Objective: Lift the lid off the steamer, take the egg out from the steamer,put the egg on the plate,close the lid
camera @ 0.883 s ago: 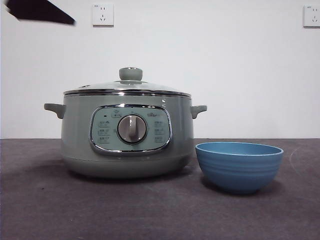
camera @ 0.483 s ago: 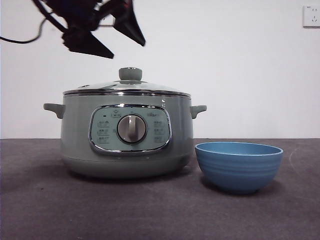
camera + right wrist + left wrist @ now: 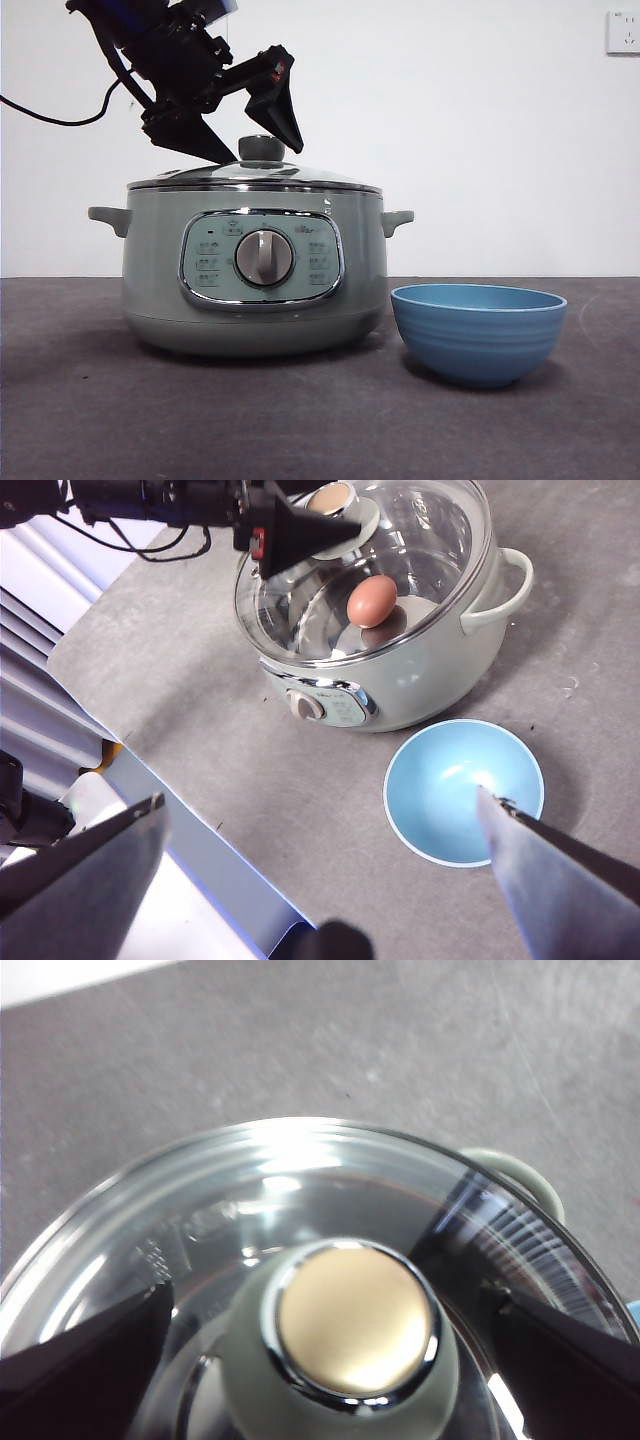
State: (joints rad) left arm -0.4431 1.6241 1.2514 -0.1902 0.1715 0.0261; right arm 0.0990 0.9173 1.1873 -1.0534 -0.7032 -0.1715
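I should expect the steamer to be empty when I lift the egg out, because only the brown egg point(image 3: 372, 601) can be seen through the clear glass lid point(image 3: 432, 542).
The pale green steamer point(image 3: 255, 280) stands on the table with its glass lid point(image 3: 255, 175) on. The lid's green knob point(image 3: 261, 148) sits between the open jaws of my left gripper point(image 3: 263, 153), which reaches in from the upper left. In the left wrist view the knob point(image 3: 355, 1325) lies between the two jaws of the left gripper point(image 3: 328, 1288), with gaps on both sides. A brown egg point(image 3: 371, 600) shows through the lid inside the steamer point(image 3: 400, 680). The blue bowl point(image 3: 478, 330) stands empty to the right of the steamer. My right gripper point(image 3: 320, 796) is open and empty, high above the bowl point(image 3: 463, 790).
A grey mat point(image 3: 320, 420) covers the table. The left arm's cable point(image 3: 50, 115) hangs at the upper left. A wall socket point(image 3: 625, 30) is at the far right. The table's far edge runs behind the steamer.
The left arm has come down from the top left corner to the lid. Its open jaws now stand on either side of the knob. Steamer, lid and bowl have not moved.
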